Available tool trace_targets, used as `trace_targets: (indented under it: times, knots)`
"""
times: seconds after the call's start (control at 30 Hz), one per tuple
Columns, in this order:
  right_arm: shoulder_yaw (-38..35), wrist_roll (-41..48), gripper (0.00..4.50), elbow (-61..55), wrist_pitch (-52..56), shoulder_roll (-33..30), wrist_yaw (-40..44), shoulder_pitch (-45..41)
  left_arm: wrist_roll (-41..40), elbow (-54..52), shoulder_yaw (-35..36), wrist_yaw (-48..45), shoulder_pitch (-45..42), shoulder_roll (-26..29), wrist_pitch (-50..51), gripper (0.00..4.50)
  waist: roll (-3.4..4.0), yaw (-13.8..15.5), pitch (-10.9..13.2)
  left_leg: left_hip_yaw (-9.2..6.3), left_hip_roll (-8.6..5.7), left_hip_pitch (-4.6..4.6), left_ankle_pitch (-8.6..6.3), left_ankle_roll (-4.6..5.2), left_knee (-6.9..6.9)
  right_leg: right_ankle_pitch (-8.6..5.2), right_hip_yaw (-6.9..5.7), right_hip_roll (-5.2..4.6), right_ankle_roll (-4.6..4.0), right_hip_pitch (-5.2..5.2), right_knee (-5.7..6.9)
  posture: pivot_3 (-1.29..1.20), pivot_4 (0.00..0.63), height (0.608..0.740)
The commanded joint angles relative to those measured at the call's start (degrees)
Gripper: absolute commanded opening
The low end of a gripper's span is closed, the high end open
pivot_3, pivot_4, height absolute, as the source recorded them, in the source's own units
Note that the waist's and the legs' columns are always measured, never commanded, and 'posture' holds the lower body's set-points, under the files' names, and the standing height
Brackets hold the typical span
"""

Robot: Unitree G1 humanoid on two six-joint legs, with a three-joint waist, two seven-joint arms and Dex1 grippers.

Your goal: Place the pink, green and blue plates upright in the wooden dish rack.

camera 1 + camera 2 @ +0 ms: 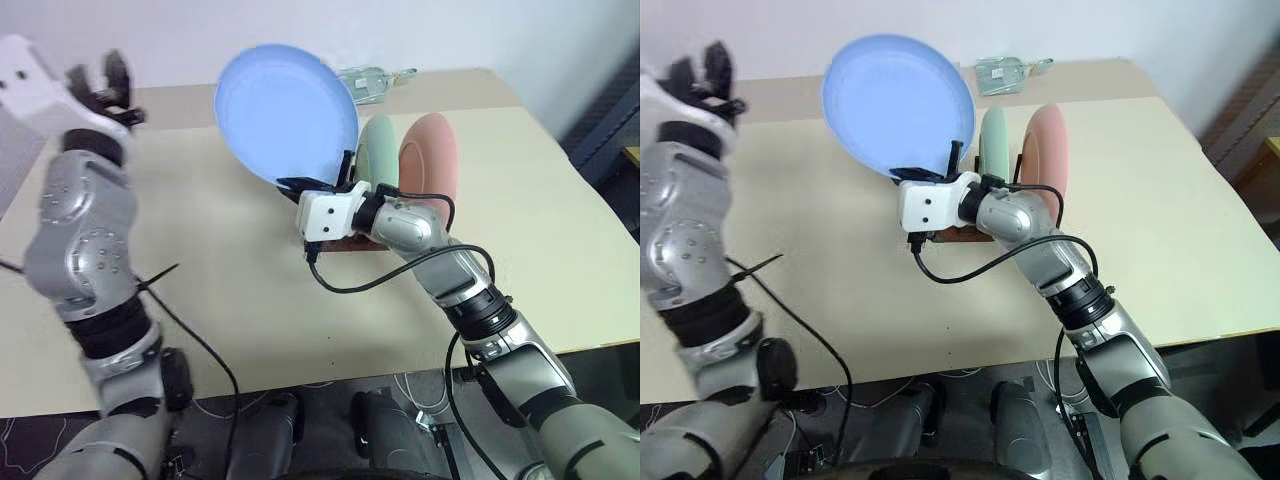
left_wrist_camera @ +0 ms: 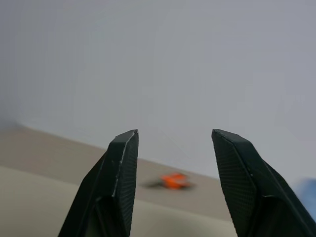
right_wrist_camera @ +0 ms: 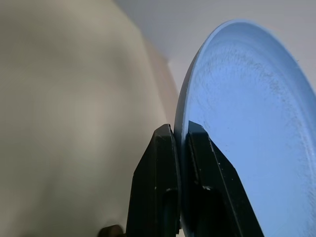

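The blue plate's broad side (image 1: 285,112) is at a slant across the rack's slots (image 1: 962,235). My right gripper should turn the plate parallel to the green plate before lowering it into the rack.
My right gripper (image 1: 320,180) is shut on the lower rim of the blue plate (image 1: 285,110), which it holds tilted above the table; the right wrist view shows both fingers (image 3: 165,163) pinching the rim of the blue plate (image 3: 247,123). Just to the right of it, the green plate (image 1: 377,150) and the pink plate (image 1: 430,155) stand upright side by side in the wooden dish rack (image 1: 345,243), most of which is hidden by my right hand. My left gripper (image 1: 100,75) is raised at the far left, open and holding nothing.
The beige table (image 1: 200,250) has bare room to the left and in front of the rack. A clear plastic item (image 1: 375,80) lies at the back edge. A small orange object (image 2: 173,180) shows blurred in the left wrist view. A black cable (image 1: 370,280) loops below my right wrist.
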Motion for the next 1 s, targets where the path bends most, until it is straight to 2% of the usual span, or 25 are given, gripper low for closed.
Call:
trace_targets:
  times: [0.03,0.13,0.23,0.33,0.47,0.63,1.0]
  knots:
    - [-5.22,7.61,0.00,-5.46,0.32,1.84,0.49,0.25,4.75,1.50,0.73,-3.58,4.47,3.65,-7.45,2.43,0.00,0.31,0.00,-0.01,0.00,0.00,0.00,0.00,0.02,0.00,0.00,0.00,0.00,0.02,-0.02,0.00,0.150,0.729]
    - [-10.38,20.45,0.00,-11.03,6.18,4.57,3.11,0.86,8.09,1.76,-4.75,-11.39,14.92,6.41,-11.65,2.43,0.01,0.18,-0.01,-0.04,-0.02,0.00,-0.03,0.05,0.07,0.01,0.00,-0.01,-0.01,0.07,-0.03,0.00,0.150,0.729]
    - [-15.93,37.30,0.00,-18.48,20.02,8.66,2.21,0.86,8.99,-0.13,-11.55,-17.95,24.78,5.30,-15.17,2.43,0.06,0.26,-0.02,-0.02,-0.03,0.07,-0.16,0.26,0.00,0.01,0.08,-0.03,-0.03,0.09,-0.02,0.00,0.150,0.729]
    - [-21.63,53.65,0.00,-24.11,33.18,12.78,-4.17,2.65,10.74,-1.20,-17.39,-21.42,30.77,3.00,-19.73,2.43,0.07,0.25,-0.01,-0.07,0.02,0.06,-0.29,0.44,0.00,0.02,0.14,-0.01,-0.06,0.08,-0.03,0.00,0.150,0.729]
    - [-25.59,65.97,0.00,-27.85,42.61,16.69,-13.98,7.04,10.63,-2.65,-22.44,-25.02,35.01,0.21,-22.42,2.43,0.13,0.21,-0.02,-0.06,0.08,0.07,-0.38,0.32,-0.07,0.01,0.16,-0.05,-0.15,0.04,-0.03,0.00,0.150,0.729]
    - [-26.82,72.28,0.00,-29.34,46.48,18.94,-21.42,9.99,9.87,-5.14,-25.68,-27.97,36.65,-1.23,-21.53,2.43,0.30,0.08,0.00,0.12,0.07,0.09,-0.31,0.42,-0.23,-0.04,0.34,-0.06,-0.25,-0.10,-0.02,0.00,0.150,0.729]
    - [-27.02,76.83,0.00,-27.02,48.74,20.27,-29.81,12.06,9.64,-5.74,-27.00,-30.12,36.46,-1.68,-20.46,2.43,0.34,0.10,-0.02,0.15,0.08,0.09,-0.27,0.47,-0.28,0.00,0.36,-0.04,-0.16,-0.17,-0.01,0.00,0.150,0.729]
